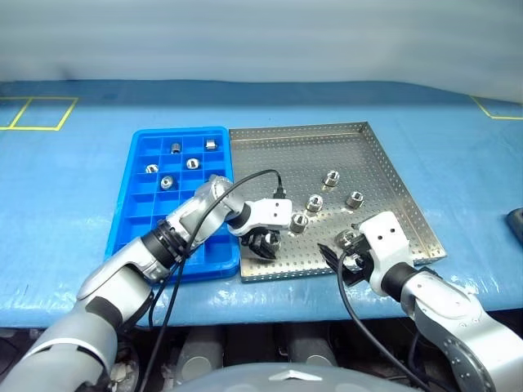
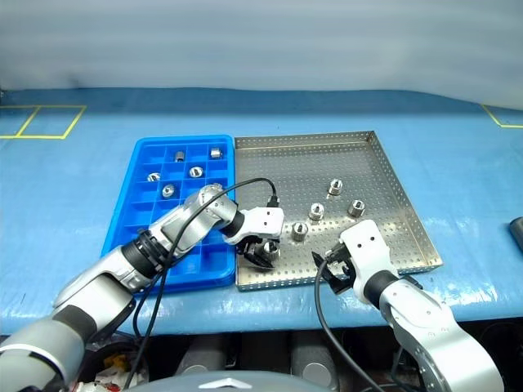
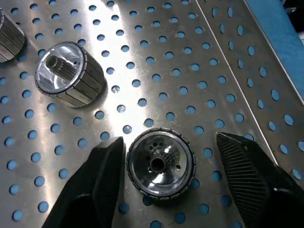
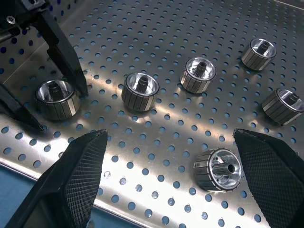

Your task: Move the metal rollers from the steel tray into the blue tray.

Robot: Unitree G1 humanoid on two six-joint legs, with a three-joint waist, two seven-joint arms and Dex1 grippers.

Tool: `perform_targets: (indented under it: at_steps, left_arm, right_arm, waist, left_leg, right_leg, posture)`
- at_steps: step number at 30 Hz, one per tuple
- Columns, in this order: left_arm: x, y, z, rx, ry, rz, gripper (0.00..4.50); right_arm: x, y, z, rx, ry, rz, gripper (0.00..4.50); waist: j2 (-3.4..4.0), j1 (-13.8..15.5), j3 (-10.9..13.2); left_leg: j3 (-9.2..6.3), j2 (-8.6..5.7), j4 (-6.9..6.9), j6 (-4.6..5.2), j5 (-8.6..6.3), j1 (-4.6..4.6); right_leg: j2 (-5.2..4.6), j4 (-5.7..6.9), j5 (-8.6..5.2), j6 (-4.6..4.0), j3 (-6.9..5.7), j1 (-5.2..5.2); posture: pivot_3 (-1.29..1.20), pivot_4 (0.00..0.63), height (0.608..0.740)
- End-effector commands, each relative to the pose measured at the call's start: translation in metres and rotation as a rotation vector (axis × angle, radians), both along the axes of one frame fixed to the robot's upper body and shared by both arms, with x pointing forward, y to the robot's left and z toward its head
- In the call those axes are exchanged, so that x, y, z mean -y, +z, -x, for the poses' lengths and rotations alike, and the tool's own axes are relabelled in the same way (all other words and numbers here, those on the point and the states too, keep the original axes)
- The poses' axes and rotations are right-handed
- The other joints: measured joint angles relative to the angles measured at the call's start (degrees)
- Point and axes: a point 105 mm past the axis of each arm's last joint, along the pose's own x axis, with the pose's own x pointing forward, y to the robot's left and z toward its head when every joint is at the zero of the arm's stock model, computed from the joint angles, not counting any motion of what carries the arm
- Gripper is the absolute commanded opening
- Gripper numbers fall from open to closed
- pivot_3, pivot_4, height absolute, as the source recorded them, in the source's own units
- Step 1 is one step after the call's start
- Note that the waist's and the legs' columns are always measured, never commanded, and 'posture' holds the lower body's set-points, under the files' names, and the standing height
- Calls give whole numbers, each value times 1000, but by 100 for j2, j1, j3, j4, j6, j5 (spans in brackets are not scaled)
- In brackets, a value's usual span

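The blue tray's compartments are roomy and in them some rollers lie tipped point(image 1: 176, 149), so I expect the upright roller point(image 1: 273, 239) to fall over onto its side when the robot drops it in.
The steel tray point(image 1: 327, 139) lies right of the blue tray point(image 1: 137, 214). Several metal rollers stand on its perforated floor, such as one point(image 1: 332, 178) and another point(image 1: 300, 220). Several more sit in the blue tray's far compartments point(image 1: 192, 163). My left gripper point(image 1: 265, 245) points down at the steel tray's front left. It is open, its fingers either side of an upright roller point(image 3: 160, 164): one finger is close beside it, the other stands apart. My right gripper point(image 4: 169, 135) hangs open over the tray's front edge, with an upright roller point(image 4: 218, 175) just ahead of it.
The trays rest on a blue-covered table. A black object point(image 1: 516, 224) lies at the far right edge. Yellow tape marks point(image 1: 37, 114) run at the back left. A black cable point(image 1: 245, 184) arches over my left wrist.
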Motion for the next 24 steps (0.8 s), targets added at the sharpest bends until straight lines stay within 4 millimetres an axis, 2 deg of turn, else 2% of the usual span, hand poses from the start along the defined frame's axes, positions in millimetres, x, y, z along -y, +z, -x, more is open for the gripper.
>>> perform_targets:
  at_steps: [1, 2, 5, 7, 10, 14, 19, 24]
  left_arm:
    - [-2, -1, 2, 23, -47, -30, 1964]
    - [-2, -1, 3, 27, -54, -35, 1696]
    - [-2, 1, 4, 34, -61, -24, 1680]
    - [4, 10, 2, 35, -24, 40, 1680]
    - [13, 33, -6, 26, 84, 199, 1680]
    - [9, 69, -20, 41, 276, 419, 1680]
    - [-19, 99, -38, 117, 590, 640, 1680]
    - [-69, 117, -48, 299, 936, 792, 1680]
  right_arm:
    - [-1, 10, -3, 55, 6, 4, 4500]
    - [-1, 10, -3, 56, 6, 4, 4500]
    - [-2, 10, -4, 60, 8, 3, 4500]
    - [-2, 11, -5, 62, 12, 4, 4500]
    - [-4, 13, -6, 67, 20, 3, 4500]
    - [-10, 14, -8, 71, 49, -5, 4500]
    - [-25, 14, -14, 68, 127, -17, 4500]
    - [-47, 18, -23, 81, 243, -31, 4500]
  waist:
    - [0, -2, 0]
    - [0, -2, 0]
    - [1, -4, 0]
    - [0, -3, 0]
    - [0, 0, 0]
    - [0, 25, 0]
    - [1, 47, 0]
    - [-4, 105, 3]
  left_leg:
    - [0, 0, 0, 0, 0, 0]
    - [1, 0, 0, 0, 0, 1]
    - [0, 1, 0, 0, 0, 2]
    - [1, 1, 0, 0, 0, 3]
    - [0, 2, 2, 0, 0, 0]
    - [-3, 2, 4, 1, 0, -3]
    - [-3, 2, 3, 1, 1, 4]
    - [-3, 0, 3, 3, 3, 10]
  right_leg:
    - [0, 0, 0, 0, 0, 0]
    - [1, 0, 0, 0, 1, 0]
    - [1, 2, 0, 0, 1, 0]
    - [1, 2, 0, 0, 2, 0]
    - [1, 3, 0, 1, 2, -1]
    - [0, 3, 2, 3, 1, -1]
    - [1, 7, 4, 8, 2, 2]
    - [0, 15, 7, 12, 3, 4]
  posture:
    - [-52, 150, 740]
    - [-52, 150, 740]
    - [-44, 150, 740]
    - [-37, 150, 740]
    - [-27, 150, 740]
    - [3, 150, 740]
    - [72, 150, 740]
    - [139, 150, 740]
